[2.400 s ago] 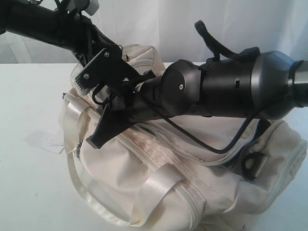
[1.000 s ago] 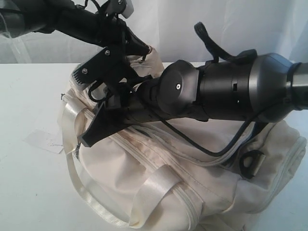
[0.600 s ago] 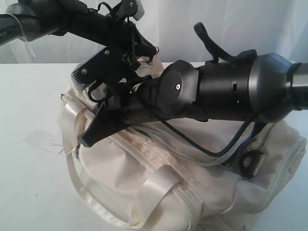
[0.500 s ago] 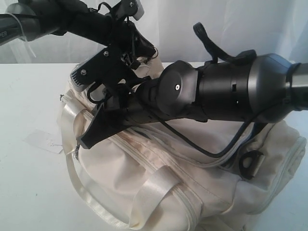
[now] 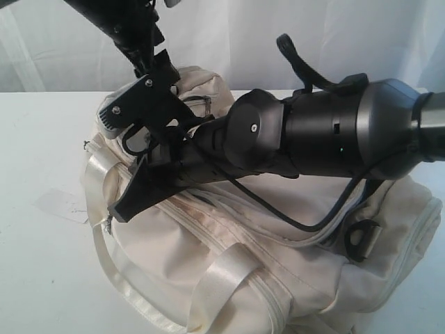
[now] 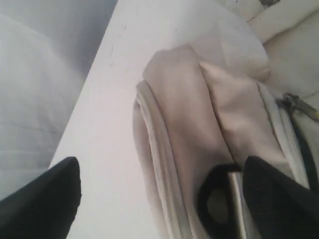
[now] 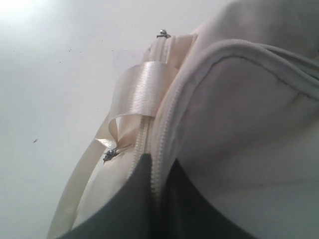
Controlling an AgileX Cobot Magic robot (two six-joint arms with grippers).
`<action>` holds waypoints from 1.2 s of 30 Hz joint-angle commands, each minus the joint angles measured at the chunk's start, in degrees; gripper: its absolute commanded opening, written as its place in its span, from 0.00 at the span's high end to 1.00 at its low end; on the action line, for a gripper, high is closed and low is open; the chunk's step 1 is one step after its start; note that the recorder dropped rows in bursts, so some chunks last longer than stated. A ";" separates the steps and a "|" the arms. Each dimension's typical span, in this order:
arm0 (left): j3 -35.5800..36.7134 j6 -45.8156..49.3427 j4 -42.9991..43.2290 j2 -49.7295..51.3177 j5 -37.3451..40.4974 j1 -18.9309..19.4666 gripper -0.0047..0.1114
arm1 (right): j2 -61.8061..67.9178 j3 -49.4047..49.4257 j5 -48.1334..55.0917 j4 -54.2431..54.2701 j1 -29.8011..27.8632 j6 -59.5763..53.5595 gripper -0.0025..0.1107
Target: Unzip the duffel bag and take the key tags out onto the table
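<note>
The flap covers the bag's opening (image 5: 292, 193), and my right gripper is pinching the flap near the duffel bag's end. Next, I take the flap's edge nearer the middle (image 5: 245, 220) and lift it.
The cream duffel bag (image 5: 208, 243) lies on the white table (image 5: 42, 139). My right gripper (image 5: 124, 211) reaches across it to its left end. In the right wrist view this gripper (image 7: 158, 184) is shut on the bag's zipper seam (image 7: 149, 139), beside a satin strap (image 7: 139, 84). My left arm (image 5: 132, 31) hangs above the bag's far end. The left gripper (image 6: 162, 199) is open, its fingers wide apart over that end (image 6: 189, 109) and a black D-ring (image 6: 214, 199), holding nothing. The key tags are hidden.
A flat white paper tag (image 5: 66, 205) lies on the table left of the bag. A second black D-ring (image 5: 361, 240) sits on the bag's right end. A pale curtain (image 5: 278, 28) backs the table's far edge. My right arm's cable (image 5: 306, 223) droops onto the bag.
My left gripper has opened, let go of the fabric at the bag's far end and risen. That fabric has sunk back. The right gripper keeps its grip, shifted slightly.
</note>
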 commanded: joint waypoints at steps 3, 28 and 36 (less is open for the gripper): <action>-0.16 -22.73 19.94 -7.88 12.30 0.23 0.58 | -0.45 -0.07 3.62 0.60 1.12 0.50 0.98; 51.98 -26.22 3.19 -54.04 8.32 8.72 0.96 | -20.34 -0.07 22.96 -25.03 -4.20 25.23 0.42; 73.87 -26.67 -2.80 -63.75 -10.99 8.62 0.96 | -21.93 -0.07 37.50 -34.20 -4.73 32.78 0.42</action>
